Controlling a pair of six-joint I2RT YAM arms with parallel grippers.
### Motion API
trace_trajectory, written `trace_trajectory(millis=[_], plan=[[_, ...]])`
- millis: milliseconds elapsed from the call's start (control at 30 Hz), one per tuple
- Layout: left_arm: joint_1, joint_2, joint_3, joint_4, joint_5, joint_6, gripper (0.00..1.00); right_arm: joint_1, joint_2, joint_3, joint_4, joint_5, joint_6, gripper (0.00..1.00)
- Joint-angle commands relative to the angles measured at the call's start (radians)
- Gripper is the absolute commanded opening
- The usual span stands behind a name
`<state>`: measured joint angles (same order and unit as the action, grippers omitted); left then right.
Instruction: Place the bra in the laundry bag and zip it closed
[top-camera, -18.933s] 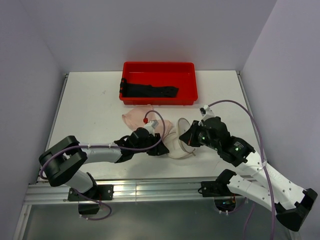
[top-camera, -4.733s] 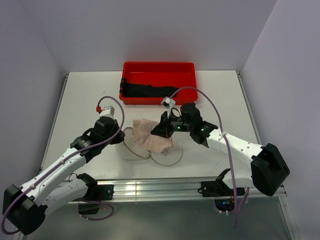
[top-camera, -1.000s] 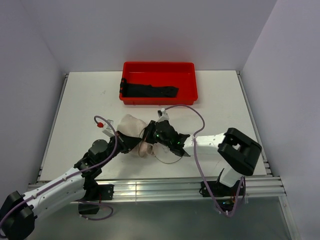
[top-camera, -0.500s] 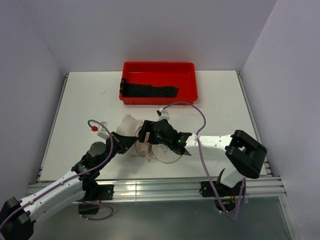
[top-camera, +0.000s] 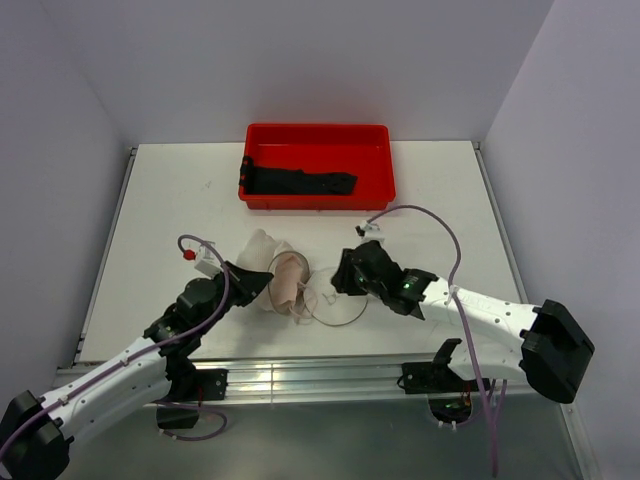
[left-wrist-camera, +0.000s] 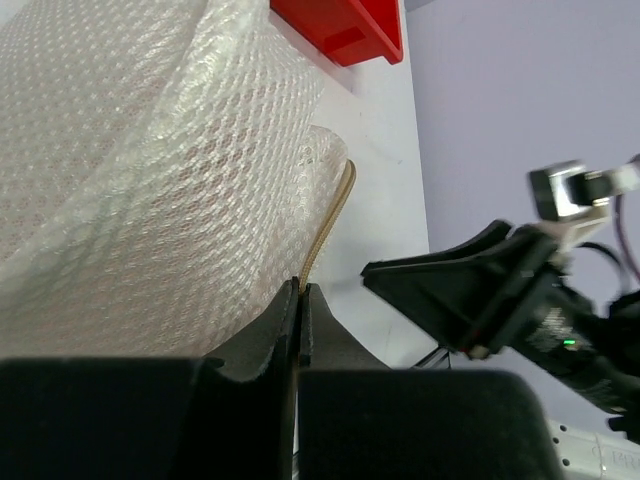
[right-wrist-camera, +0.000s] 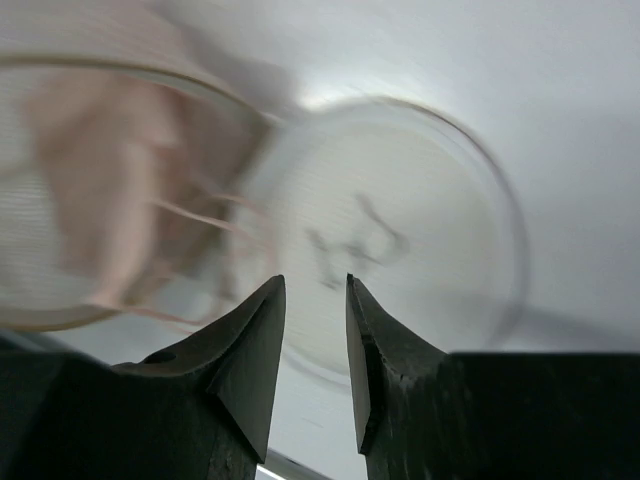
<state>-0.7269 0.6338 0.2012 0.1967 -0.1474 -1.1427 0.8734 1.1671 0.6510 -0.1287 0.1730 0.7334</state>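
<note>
I should lift the lid (right-wrist-camera: 516, 245) by its rim with my right gripper to tip the laundry bag upright before I zip it, because the bra's straps (top-camera: 303, 302) are trailing out of the tipped laundry bag's opening.
The laundry bag (top-camera: 262, 262) lies on its side, white mesh, its mouth facing right. The pale pink bra (top-camera: 290, 281) sits in the mouth, with thin straps trailing out. The flat round lid (top-camera: 338, 297) with the dark bra drawing lies on the table beside it. My left gripper (top-camera: 264, 282) is shut on the bag's tan zip rim (left-wrist-camera: 322, 225); in the left wrist view the left gripper (left-wrist-camera: 301, 287) pinches that edge and mesh (left-wrist-camera: 150, 170) fills the left part of the frame. My right gripper (top-camera: 341, 279) is open and empty over the lid (right-wrist-camera: 390, 240), to the right of the bra (right-wrist-camera: 110, 180).
A red tray (top-camera: 317, 165) holding a dark garment (top-camera: 298, 182) stands at the back of the table; its corner shows in the left wrist view (left-wrist-camera: 345, 30). The right arm (left-wrist-camera: 500, 290) shows beyond the bag in the left wrist view.
My right gripper has let go of the bra and pulled back to the right, out of the bag's mouth. The bra stays in the bag. My left gripper keeps its hold on the rim.
</note>
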Motion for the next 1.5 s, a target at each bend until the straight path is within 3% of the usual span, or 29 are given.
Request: trace_trajectory(millis=[0, 100, 200, 267, 333, 600, 700, 767, 833, 1000, 1100, 1267, 1333, 1467], plan=[[0.006, 0.000, 0.049, 0.015, -0.003, 0.034, 0.05, -0.046, -0.035, -0.086, -0.213, 0.066, 0.010, 0.37], [0.006, 0.003, 0.061, 0.006, -0.001, 0.049, 0.04, -0.054, -0.056, -0.119, -0.278, 0.088, 0.044, 0.39], [0.006, 0.013, 0.067, 0.009, 0.011, 0.060, 0.03, -0.054, -0.078, -0.149, -0.305, 0.108, 0.072, 0.58], [0.006, 0.021, 0.064, 0.021, 0.019, 0.066, 0.02, -0.054, -0.070, -0.168, -0.301, 0.108, 0.080, 0.65], [0.006, 0.035, 0.064, 0.032, 0.026, 0.070, 0.02, -0.056, -0.043, -0.172, -0.264, 0.094, 0.083, 0.66], [0.006, 0.034, 0.078, 0.020, 0.032, 0.095, 0.00, -0.057, 0.065, -0.160, -0.129, 0.028, 0.090, 0.53], [0.006, 0.030, 0.076, 0.014, 0.031, 0.097, 0.00, -0.057, 0.101, -0.166, -0.103, 0.036, 0.098, 0.39], [0.006, 0.029, 0.081, 0.007, 0.029, 0.101, 0.00, -0.060, 0.098, -0.171, -0.109, 0.060, 0.106, 0.12], [0.006, 0.026, 0.084, 0.001, 0.023, 0.107, 0.00, -0.057, 0.021, -0.168, -0.132, 0.117, 0.106, 0.00], [0.007, 0.038, 0.125, -0.051, -0.026, 0.126, 0.00, -0.054, -0.266, -0.091, -0.319, 0.198, 0.000, 0.00], [0.029, 0.070, 0.167, -0.066, -0.011, 0.138, 0.00, -0.053, -0.395, 0.083, -0.491, 0.192, -0.083, 0.00], [0.035, 0.136, 0.193, -0.088, 0.034, 0.153, 0.00, -0.033, -0.261, 0.528, -0.724, 0.114, -0.195, 0.00], [0.037, 0.138, 0.178, -0.101, 0.060, 0.138, 0.00, -0.016, -0.193, 0.617, -0.714, 0.103, -0.212, 0.00], [0.035, 0.103, 0.126, -0.126, 0.103, 0.112, 0.00, -0.037, -0.094, 0.644, -0.677, 0.122, -0.244, 0.00]])
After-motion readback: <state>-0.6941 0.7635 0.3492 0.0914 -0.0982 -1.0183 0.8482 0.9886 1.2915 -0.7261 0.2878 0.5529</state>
